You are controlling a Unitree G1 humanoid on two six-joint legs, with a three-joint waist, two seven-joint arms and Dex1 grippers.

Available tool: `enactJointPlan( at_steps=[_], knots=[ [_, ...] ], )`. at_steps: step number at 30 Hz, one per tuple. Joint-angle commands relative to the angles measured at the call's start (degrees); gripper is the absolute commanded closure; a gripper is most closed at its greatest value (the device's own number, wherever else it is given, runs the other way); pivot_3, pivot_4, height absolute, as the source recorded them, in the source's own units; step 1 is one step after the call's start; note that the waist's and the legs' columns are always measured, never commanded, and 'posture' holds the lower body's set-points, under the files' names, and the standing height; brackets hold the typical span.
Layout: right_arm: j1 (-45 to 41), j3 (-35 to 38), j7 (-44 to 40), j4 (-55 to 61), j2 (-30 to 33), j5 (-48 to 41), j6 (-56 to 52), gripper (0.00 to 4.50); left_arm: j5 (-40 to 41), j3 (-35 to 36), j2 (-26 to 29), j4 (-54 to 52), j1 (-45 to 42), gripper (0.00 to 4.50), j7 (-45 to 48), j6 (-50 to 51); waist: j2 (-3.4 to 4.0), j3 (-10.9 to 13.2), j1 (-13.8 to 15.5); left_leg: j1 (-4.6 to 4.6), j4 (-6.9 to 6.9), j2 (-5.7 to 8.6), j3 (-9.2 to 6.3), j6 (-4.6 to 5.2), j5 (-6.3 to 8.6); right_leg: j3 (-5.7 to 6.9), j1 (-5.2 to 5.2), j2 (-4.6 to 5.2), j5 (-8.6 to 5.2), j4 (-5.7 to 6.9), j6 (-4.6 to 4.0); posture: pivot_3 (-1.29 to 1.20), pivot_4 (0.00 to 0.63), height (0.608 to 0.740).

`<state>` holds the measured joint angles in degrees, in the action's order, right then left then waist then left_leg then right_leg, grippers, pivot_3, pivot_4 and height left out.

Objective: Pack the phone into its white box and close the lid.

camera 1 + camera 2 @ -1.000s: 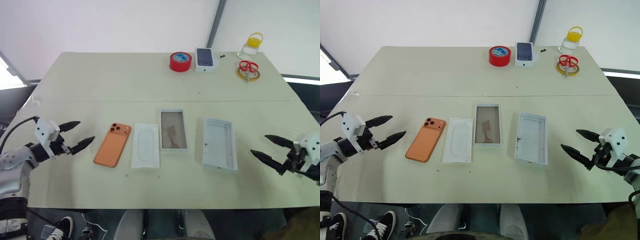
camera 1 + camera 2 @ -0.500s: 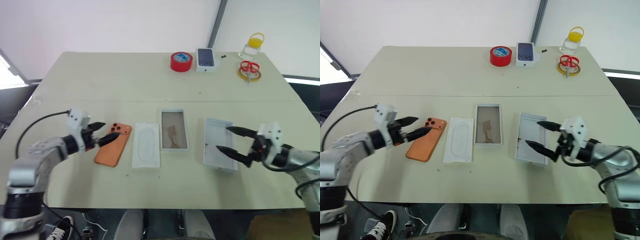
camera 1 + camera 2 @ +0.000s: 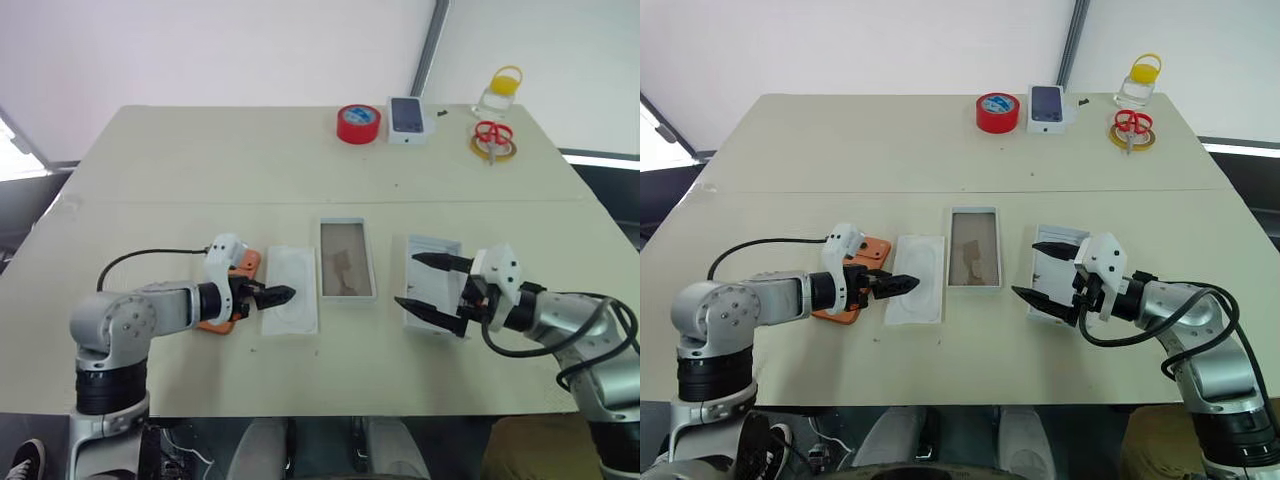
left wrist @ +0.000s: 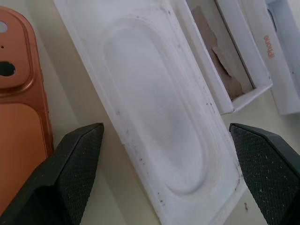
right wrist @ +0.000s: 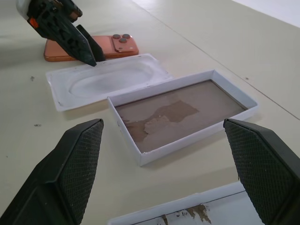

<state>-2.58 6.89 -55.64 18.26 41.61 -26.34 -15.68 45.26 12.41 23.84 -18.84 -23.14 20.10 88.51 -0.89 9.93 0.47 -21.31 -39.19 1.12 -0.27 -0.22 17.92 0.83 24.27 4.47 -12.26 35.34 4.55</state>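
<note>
The insert's outline (image 3: 291,290) almost matches the box's brown inside (image 3: 346,260), so when I lower the insert, it will settle within the box's sides and cover the box's bottom.
The orange phone (image 3: 247,263) lies back up on the table, its camera cluster (image 5: 123,39) showing. My left gripper (image 3: 272,293) hovers low over the phone, open, with its fingertips reaching over a white moulded insert tray (image 4: 154,108) beside it. The white box (image 5: 197,138), brown inside, lies just right of the insert. Its white lid (image 3: 437,284) rests open side up further right. My right gripper (image 3: 407,279) stands open above the lid's left edge, pointing toward the box. Neither gripper holds anything.
At the table's far edge stand a red tape roll (image 3: 358,123), a small box with a dark phone picture (image 3: 408,118), red-handled scissors on a yellow tape ring (image 3: 493,140) and a yellow-capped bottle (image 3: 503,88).
Both arms have swung inward from the table's sides. The left gripper rolled and came over the phone toward the insert. The right gripper came over the lid.
</note>
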Motion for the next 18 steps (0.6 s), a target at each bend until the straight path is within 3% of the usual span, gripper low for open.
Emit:
enactJointPlan(
  at_steps=[1, 3, 7, 11, 14, 18],
  knots=[
    [-0.7, 0.3, -0.3, -0.5, 0.0, 0.7, 1.9, 0.21, 1.8, -0.9, 0.2, 1.4, -0.1, 0.00, -2.1, 4.0, 0.01, 0.0, 0.1, 0.00, 0.00, 0.01, 0.00, 0.00, 0.00, -0.01, 0.00, 0.02, 0.00, -0.01, 0.00, 0.00, 0.150, 0.739],
    [-0.9, 0.1, -0.3, -0.6, -0.2, 0.8, 2.0, 0.21, 2.2, -0.6, 0.1, 3.7, -1.2, 0.00, -3.0, 4.0, 0.01, 0.0, 0.1, -0.01, 0.00, 0.04, 0.01, 0.00, 0.00, -0.01, 0.00, 0.05, 0.00, -0.01, 0.00, 0.00, 0.150, 0.739],
    [-1.2, -0.6, -0.2, -0.5, -0.4, 1.6, 2.6, 0.21, 2.1, 4.5, -5.8, 9.3, -3.5, 0.00, -6.6, 4.0, 0.08, -0.1, 0.4, 0.02, -0.01, 0.08, -0.02, 0.00, 0.00, -0.01, -0.10, 0.10, -0.01, -0.03, -0.02, 0.00, 0.150, 0.739],
    [-1.5, -0.5, 0.3, -0.4, -0.3, 1.6, 2.5, 0.21, 5.9, 7.0, -8.3, 10.3, -3.3, 0.00, -9.4, 4.0, 0.07, -0.1, 0.4, 0.15, -0.05, 0.10, -0.07, 0.00, -0.01, 0.02, -0.29, 0.13, -0.03, -0.07, -0.05, 0.00, 0.150, 0.739],
    [-1.5, -0.3, 0.5, -0.5, -0.3, 1.6, 2.6, 0.16, 7.7, 6.7, -9.1, 10.6, -2.3, 0.81, -11.4, 4.0, 0.07, -0.1, 0.3, 0.13, -0.05, 0.10, -0.07, 0.00, -0.01, 0.01, -0.29, 0.14, -0.02, -0.09, -0.04, 0.00, 0.150, 0.739],
    [-1.3, 0.2, 0.9, -0.3, -0.2, 1.6, 2.6, 0.16, 8.7, 7.1, -9.3, 11.6, -1.3, 2.73, -13.7, 4.0, 0.07, -0.1, 0.3, 0.11, -0.05, 0.11, -0.07, 0.00, -0.01, 0.01, -0.27, 0.16, -0.01, -0.11, -0.02, 0.00, 0.150, 0.739]
  ],
)
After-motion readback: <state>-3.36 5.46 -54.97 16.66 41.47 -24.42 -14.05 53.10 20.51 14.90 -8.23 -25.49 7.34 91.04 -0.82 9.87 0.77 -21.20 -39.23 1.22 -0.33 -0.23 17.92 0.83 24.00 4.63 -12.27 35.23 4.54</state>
